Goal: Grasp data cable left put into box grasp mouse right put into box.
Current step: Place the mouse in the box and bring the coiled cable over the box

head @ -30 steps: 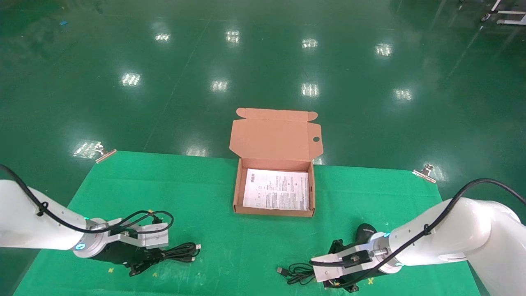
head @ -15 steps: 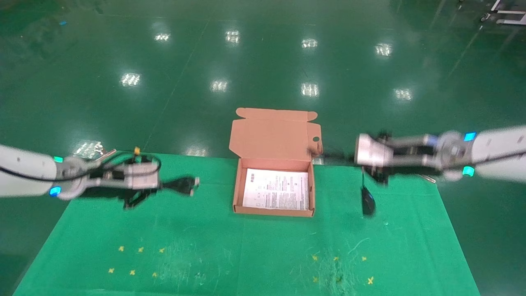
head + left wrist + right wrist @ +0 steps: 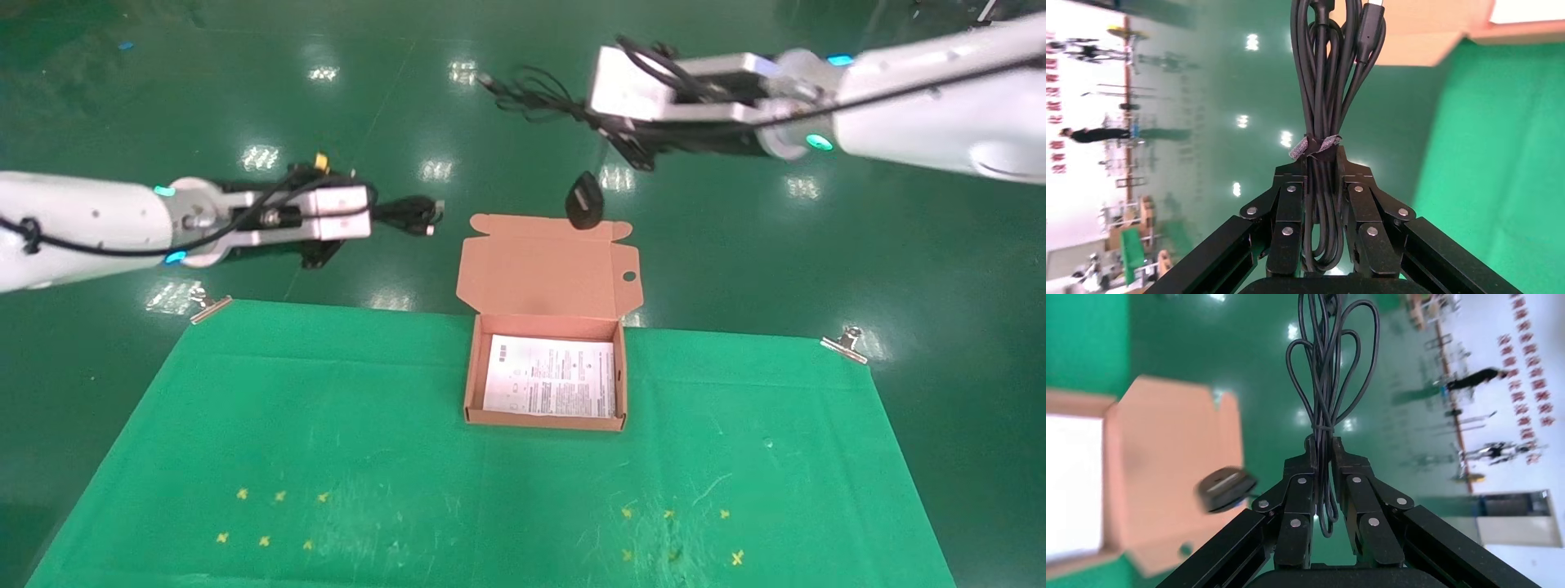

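Observation:
The mouse dangles [image 3: 584, 202] by the lid close to the data cable, so my left gripper should move back while my right gripper first lets the mouse down into the box [image 3: 549, 377].
The orange-brown box [image 3: 469, 384] stands open at the table's far middle, lid flap up, a white printed sheet inside. My left gripper [image 3: 384, 214] is raised left of the lid and shut on the black coiled data cable [image 3: 409, 214], also in the left wrist view [image 3: 1324, 79] between my fingers [image 3: 1289, 208]. My right gripper [image 3: 592, 118] is high above the box, shut on the mouse's bundled thin cord [image 3: 531, 94]. The black mouse [image 3: 584, 201] dangles on it over the lid's top edge, and shows in the right wrist view [image 3: 1223, 489] with the cord [image 3: 1324, 386].
A green cloth [image 3: 327, 425] covers the table, held by metal clips at the far corners [image 3: 208, 305] [image 3: 846, 343]. Small yellow cross marks lie near the front left [image 3: 261, 516] and front right [image 3: 678, 531]. Shiny green floor lies beyond.
Both arms rose from the table: the left lifted the cable up and toward the box, the right swung high and left, carrying the mouse from right of the box to above the lid.

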